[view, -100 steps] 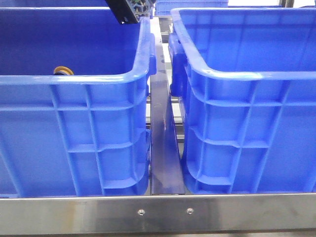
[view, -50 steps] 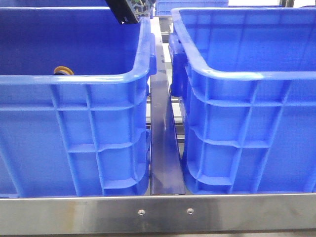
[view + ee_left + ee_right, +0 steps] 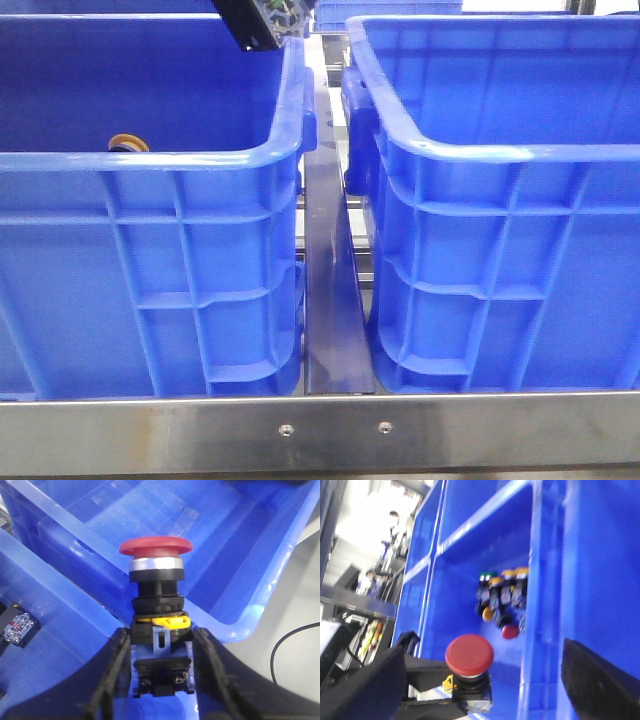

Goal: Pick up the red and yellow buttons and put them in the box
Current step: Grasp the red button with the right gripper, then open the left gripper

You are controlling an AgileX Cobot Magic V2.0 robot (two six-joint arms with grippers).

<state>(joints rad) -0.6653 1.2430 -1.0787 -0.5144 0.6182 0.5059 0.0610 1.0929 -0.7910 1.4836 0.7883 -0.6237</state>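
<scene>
A squared block [image 3: 479,703] forms the end of the dark body. The red button [image 3: 469,656] will therefore stand cap up when I lower it into the box.
My left gripper [image 3: 161,635] is shut on the dark body of the red button [image 3: 155,546], cap pointing away, above the rims where two blue crates meet. A crate with a bare floor [image 3: 225,555] lies beyond it. In the right wrist view the same red button [image 3: 469,654] sits in the left gripper's black fingers [image 3: 427,672], between my wide-open, empty right gripper [image 3: 482,652]. A yellow button [image 3: 488,613] lies with several others on a crate floor [image 3: 455,585]. In the front view a yellow-orange cap [image 3: 128,143] peeks over the left crate's rim [image 3: 150,160].
The right crate [image 3: 500,150] stands beside the left one, with a metal strip [image 3: 335,300] between them and a steel rail [image 3: 330,430] in front. A black arm part [image 3: 258,22] hangs over the left crate's far right corner. A small dark part [image 3: 17,627] lies in the near crate.
</scene>
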